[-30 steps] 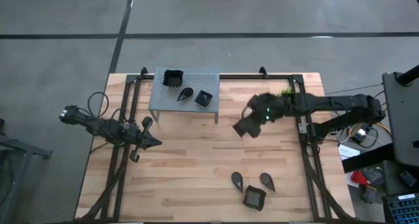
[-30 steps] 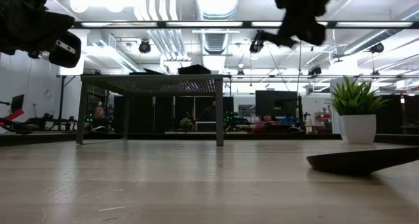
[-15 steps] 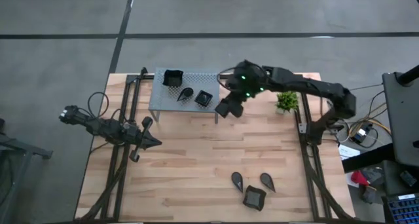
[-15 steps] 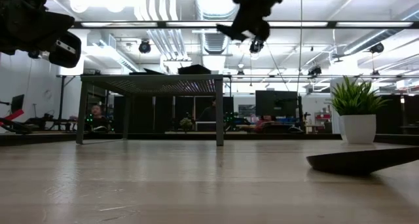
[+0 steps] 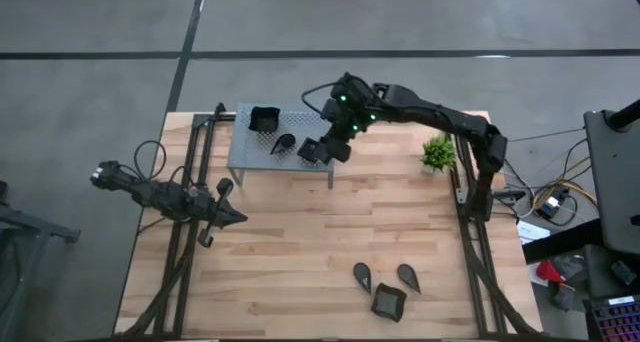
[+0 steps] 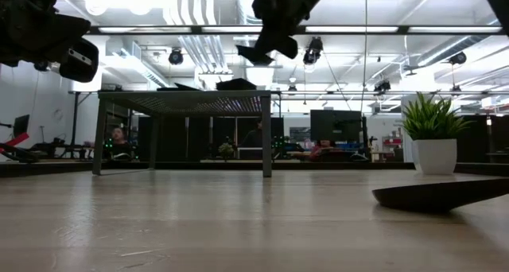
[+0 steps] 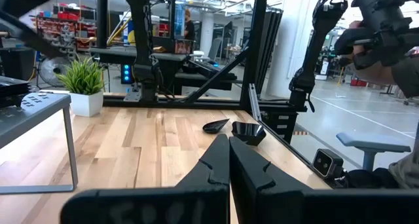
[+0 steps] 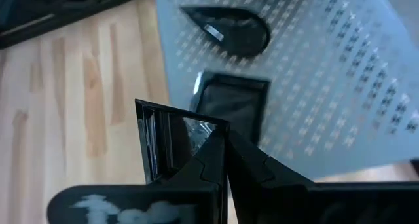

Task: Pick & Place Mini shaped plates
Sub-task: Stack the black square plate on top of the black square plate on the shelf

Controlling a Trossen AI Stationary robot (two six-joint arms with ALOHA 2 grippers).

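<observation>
The held square plate [image 8: 162, 144] has its open side up like the empty square plate on the stand [image 5: 308, 150], so my right gripper goes on lowering it there until the two are stacked.
My right gripper [image 5: 336, 140] hangs over the right end of the grey perforated stand [image 5: 300, 122], shut on a small black square plate [image 5: 339, 150]. The low view shows that plate [image 6: 255, 55] above the stand's top [image 6: 187, 102]. Three black plates rest on the stand: a square one [image 5: 264, 119], a teardrop [image 5: 283, 142] and another square [image 5: 311, 150]; the last lies nearest the held plate [image 8: 229, 29] [image 8: 230, 106]. On the table near its near edge sit two teardrop plates [image 5: 362, 275] [image 5: 408, 276] and a wavy-rimmed one [image 5: 388, 301]. My left gripper [image 5: 226, 217] waits shut at the table's left. My right gripper pinches the square plate by its rim wall [image 8: 186, 131] between the two shut fingers [image 8: 255, 175], coming from above. The plate is lifted clear of the stand and hangs tilted below the fingers [image 6: 255, 55].
A small green plant in a white pot [image 5: 437, 154] stands at the table's right far side. Black frame rails [image 5: 470, 232] run along both table sides. Bare wood lies between the stand and the near plates [image 5: 320, 232].
My right gripper has carried the square plate from beside the plant toward the table's left and far edge, and now hangs over the stand's right end. The plate stayed in the shut fingers the whole way. The plant, partly hidden by the arm before, now shows.
</observation>
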